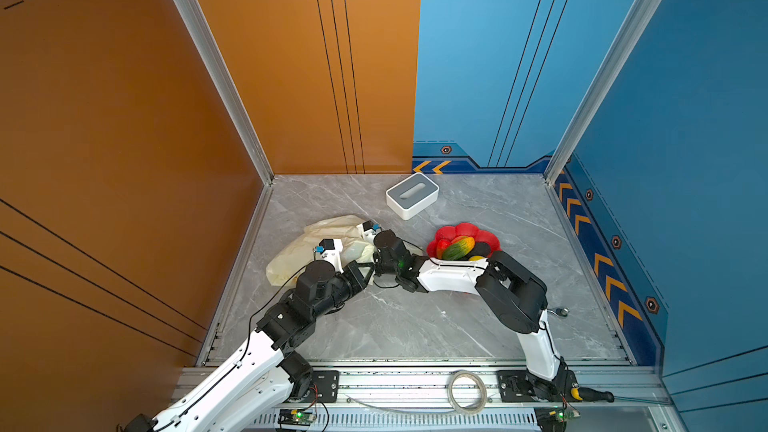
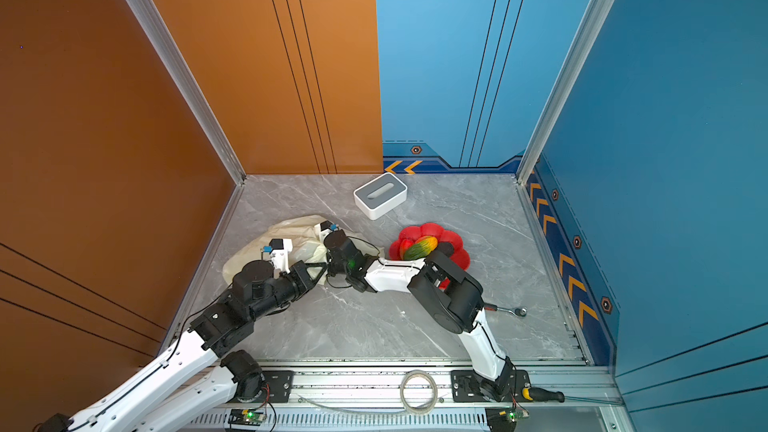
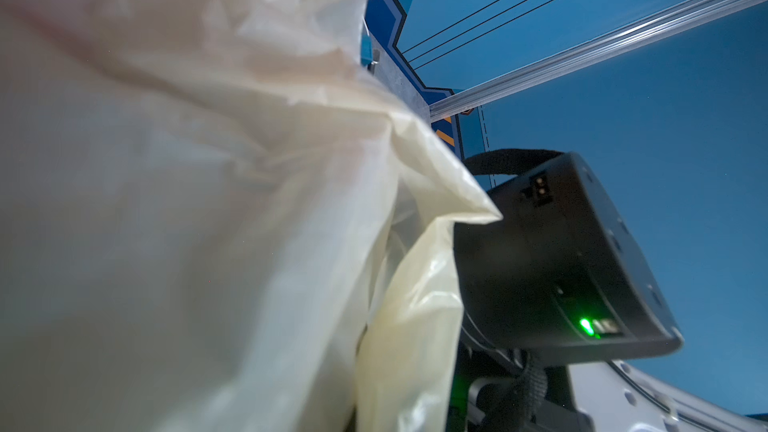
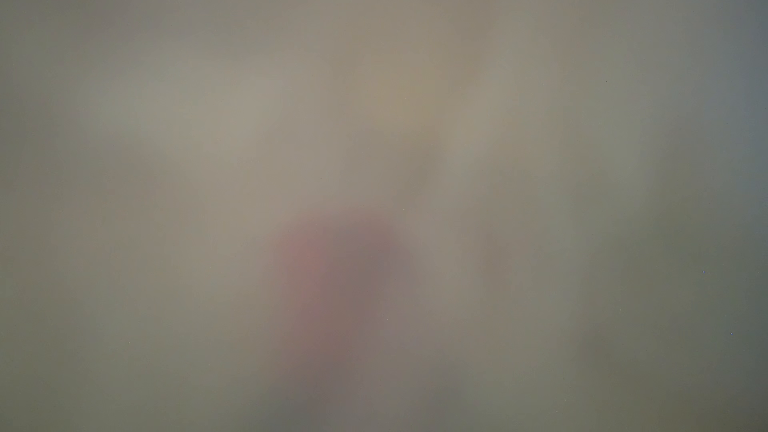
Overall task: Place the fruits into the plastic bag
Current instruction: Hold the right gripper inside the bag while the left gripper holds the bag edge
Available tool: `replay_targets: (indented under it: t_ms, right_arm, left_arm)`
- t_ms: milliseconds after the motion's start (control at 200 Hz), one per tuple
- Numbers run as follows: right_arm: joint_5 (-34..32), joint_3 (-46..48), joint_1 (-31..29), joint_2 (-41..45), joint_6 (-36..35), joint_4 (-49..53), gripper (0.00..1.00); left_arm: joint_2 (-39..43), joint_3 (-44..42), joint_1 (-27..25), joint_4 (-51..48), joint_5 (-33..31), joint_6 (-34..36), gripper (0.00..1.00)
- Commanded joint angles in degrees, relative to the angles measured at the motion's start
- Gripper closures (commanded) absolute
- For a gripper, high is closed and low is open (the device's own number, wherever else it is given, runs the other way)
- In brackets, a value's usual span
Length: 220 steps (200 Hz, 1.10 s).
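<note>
I should keep moving my right gripper deeper into the plastic bag (image 1: 345, 233) and let go there, as my left gripper holds the plastic bag's near edge and the fruit (image 4: 340, 268) is inside.
The cream plastic bag (image 1: 299, 251) (image 2: 249, 253) lies crumpled at the left of the marble floor. My left gripper (image 1: 368, 272) (image 2: 318, 272) is shut on its near edge, and bag film (image 3: 208, 201) hides the jaws in the left wrist view. My right arm's wrist (image 1: 388, 247) reaches across with its gripper buried inside the bag. The right wrist view is all fogged plastic with a reddish blur (image 4: 332, 276), so the jaws do not show. A red-green mango (image 1: 457, 247) (image 2: 419, 247), a dark avocado (image 1: 481, 249) and a yellow fruit (image 1: 476, 258) lie in the red dish.
The red flower-shaped dish (image 1: 490, 238) sits right of centre, partly under my right forearm. A white-and-grey box (image 1: 412, 195) stands near the back wall. A ratchet tool (image 1: 559, 311) lies at the right. A coiled pale cable (image 1: 467, 396) rests on the front rail.
</note>
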<state>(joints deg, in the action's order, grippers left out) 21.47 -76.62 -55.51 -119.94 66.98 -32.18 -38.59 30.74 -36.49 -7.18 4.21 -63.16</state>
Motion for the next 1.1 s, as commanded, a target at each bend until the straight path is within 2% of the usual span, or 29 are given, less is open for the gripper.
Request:
replay_targets:
  t_ms: [0,431,586,936,1096]
  right_arm:
    - [0.8,-2.2,0.4,-2.2,3.5,-1.8,0.81]
    - [2.5,-7.0,-0.3,-8.7,2.5,1.1,0.79]
    - [2.9,-7.6,-0.4,-9.9,1.9,1.8,0.73]
    - [3.5,-7.9,-0.1,-10.1,0.6,4.1,0.47]
    - [4.2,-7.9,-0.1,-9.9,0.0,4.7,0.42]
  left_arm:
    - [1.5,-1.7,-0.6,1.4,0.3,-0.7,1.00]
    - [1.9,-5.8,-2.9,7.3,-0.5,-3.0,1.00]
    - [1.9,-6.9,-2.9,8.6,-0.5,-3.5,1.00]
    - [1.4,-7.0,-2.9,9.2,-0.4,-3.5,1.00]
    - [1.5,-7.1,-2.9,9.3,-0.5,-3.4,1.00]
